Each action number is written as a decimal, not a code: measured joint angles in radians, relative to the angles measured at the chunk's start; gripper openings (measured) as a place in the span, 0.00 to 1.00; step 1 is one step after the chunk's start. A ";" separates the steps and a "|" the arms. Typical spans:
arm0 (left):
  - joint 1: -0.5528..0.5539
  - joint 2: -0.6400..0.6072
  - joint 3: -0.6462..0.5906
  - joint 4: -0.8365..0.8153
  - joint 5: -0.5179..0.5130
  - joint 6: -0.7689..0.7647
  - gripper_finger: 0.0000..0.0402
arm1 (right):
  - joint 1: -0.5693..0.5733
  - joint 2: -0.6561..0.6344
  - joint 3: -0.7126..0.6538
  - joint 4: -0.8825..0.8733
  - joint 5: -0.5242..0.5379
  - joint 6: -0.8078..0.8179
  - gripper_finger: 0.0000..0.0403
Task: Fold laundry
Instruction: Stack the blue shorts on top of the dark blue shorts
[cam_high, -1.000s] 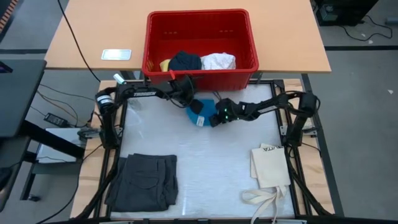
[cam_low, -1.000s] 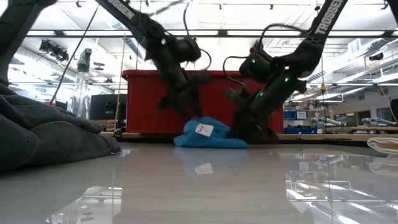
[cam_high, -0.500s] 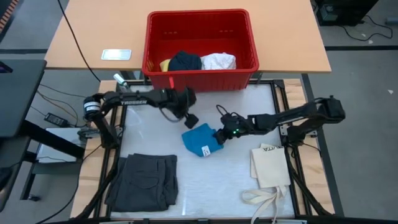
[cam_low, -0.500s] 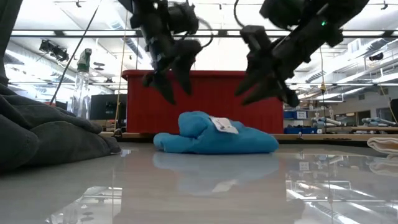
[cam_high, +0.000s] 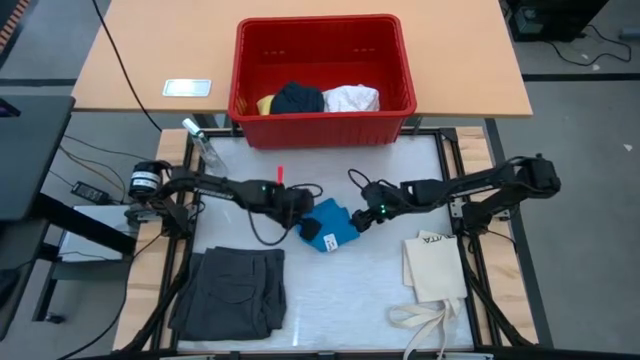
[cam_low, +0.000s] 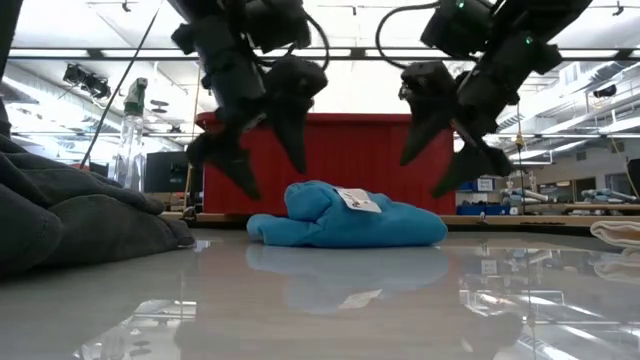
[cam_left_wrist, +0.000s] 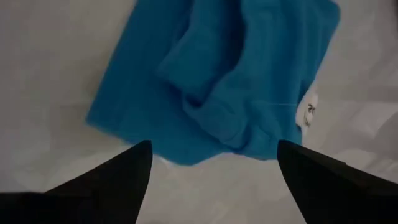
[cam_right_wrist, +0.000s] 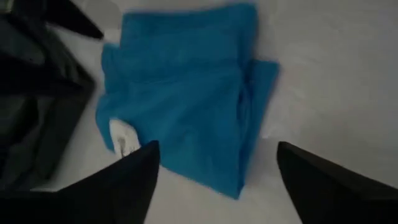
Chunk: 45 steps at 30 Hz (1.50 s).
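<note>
Loose folds (cam_left_wrist: 214, 102) go across the blue cloth, so I expect its edge (cam_left_wrist: 217, 155) to bunch up into a narrow pleat when my left gripper lifts it.
A bright blue cloth piece (cam_high: 328, 225) with a white tag lies bunched on the white table mat near its middle; the low view shows the blue cloth (cam_low: 345, 218) resting in a lumpy mound. My left gripper (cam_high: 300, 212) hovers open just left of it and my right gripper (cam_high: 362, 214) open just right of it. In the low view the left gripper (cam_low: 272, 172) and the right gripper (cam_low: 430, 170) hang above the cloth without touching. Both wrist views look down on the blue cloth (cam_left_wrist: 217, 81) (cam_right_wrist: 186, 106) between spread fingers. Dark grey shorts (cam_high: 235, 290) lie flat at the near left.
A red basket (cam_high: 322, 110) stands beyond the far edge, holding yellow, navy and white cloth pieces. A cream tote bag (cam_high: 435, 270) with long straps lies at the near right. Bare mat shows between the shorts and the bag.
My right gripper drew the blue cloth from beside the basket toward the table's middle, let go and opened. The cloth now lies spread out wider on the mat. My left gripper has since moved nearer and lower beside it.
</note>
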<state>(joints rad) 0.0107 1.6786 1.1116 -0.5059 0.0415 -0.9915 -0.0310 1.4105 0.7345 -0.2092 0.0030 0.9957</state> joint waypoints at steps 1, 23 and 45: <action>-0.005 -0.004 -0.021 0.021 -0.008 -0.031 0.87 | -0.007 0.013 0.000 -0.005 -0.006 -0.014 0.84; 0.093 0.037 -0.325 0.588 -0.070 -0.106 0.44 | -0.130 0.394 0.019 0.481 -0.183 0.055 0.38; -0.064 -0.437 -0.210 -0.070 0.065 -0.005 0.09 | 0.154 0.369 0.266 0.593 -0.006 0.234 0.04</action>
<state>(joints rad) -0.0531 1.2415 0.9020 -0.5761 0.1066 -0.9961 0.1225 1.7798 1.0004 0.3834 -0.0030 1.2299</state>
